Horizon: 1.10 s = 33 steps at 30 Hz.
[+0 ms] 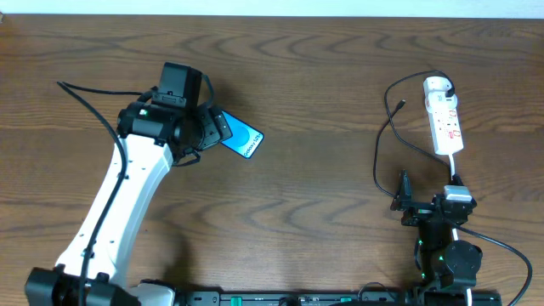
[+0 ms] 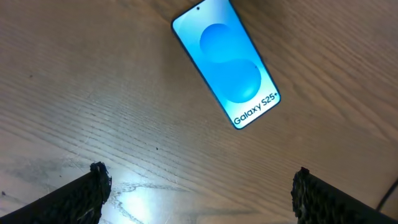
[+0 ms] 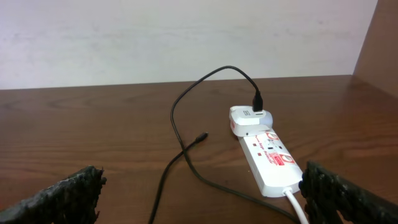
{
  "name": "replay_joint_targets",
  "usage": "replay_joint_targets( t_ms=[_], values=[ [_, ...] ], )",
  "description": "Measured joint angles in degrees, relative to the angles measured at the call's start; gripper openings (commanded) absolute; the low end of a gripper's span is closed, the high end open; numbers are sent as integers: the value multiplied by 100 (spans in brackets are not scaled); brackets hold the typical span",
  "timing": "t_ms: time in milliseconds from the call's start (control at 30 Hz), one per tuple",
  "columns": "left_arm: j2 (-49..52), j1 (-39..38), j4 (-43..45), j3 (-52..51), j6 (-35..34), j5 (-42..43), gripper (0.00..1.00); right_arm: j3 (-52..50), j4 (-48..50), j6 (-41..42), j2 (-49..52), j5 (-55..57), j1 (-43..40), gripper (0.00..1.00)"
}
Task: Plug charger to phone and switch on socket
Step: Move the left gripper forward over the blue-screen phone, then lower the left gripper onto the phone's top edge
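I should turn my left gripper square to the phone's long sides (image 2: 204, 76) before I lower it over the phone, because the phone (image 2: 227, 65) lies at a slant to my left gripper's open fingers.
The phone (image 1: 244, 138) lies flat on the table with its cyan-blue screen up; in the left wrist view (image 2: 226, 64) it reads "Galaxy S25+". My left gripper (image 1: 208, 129) hovers just left of the phone, open and empty (image 2: 199, 193). The socket (image 1: 444, 114) lies at the far right, a white adapter (image 3: 249, 119) plugged into its far end. The charger cable (image 1: 382, 144) loops from the adapter, its plug tip (image 3: 201, 137) lying loose on the table. My right gripper (image 1: 404, 197) is open (image 3: 202, 193), near the table's front edge, short of the socket (image 3: 268, 160).
The socket's thick white cord (image 3: 297, 208) runs toward my right gripper. A wall (image 3: 186, 37) stands behind the table's far edge. A black cable (image 1: 89, 106) trails from my left arm over the left of the table.
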Motion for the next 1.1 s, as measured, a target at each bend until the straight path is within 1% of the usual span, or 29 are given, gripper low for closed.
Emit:
replay_joint_targets(
  t_ms=[400, 633, 700, 800, 933, 1100],
  values=[
    [17, 0, 155, 9, -358, -2, 95, 0, 0, 0, 0, -2, 0, 99],
    [79, 0, 90, 776, -503, -173, 95, 0, 2, 0, 0, -2, 0, 99],
    [293, 0, 46, 1084, -503, -223, 95, 0, 2, 0, 0, -2, 0, 99],
    [767, 0, -166, 1283, -503, -278, 95, 0, 0, 0, 0, -2, 0, 99],
    [1563, 0, -505, 1314, -503, -286, 95, 0, 0, 0, 0, -2, 0, 99],
    [1690, 0, -651, 1314, -503, -297, 95, 0, 0, 0, 0, -2, 0, 99]
  ],
)
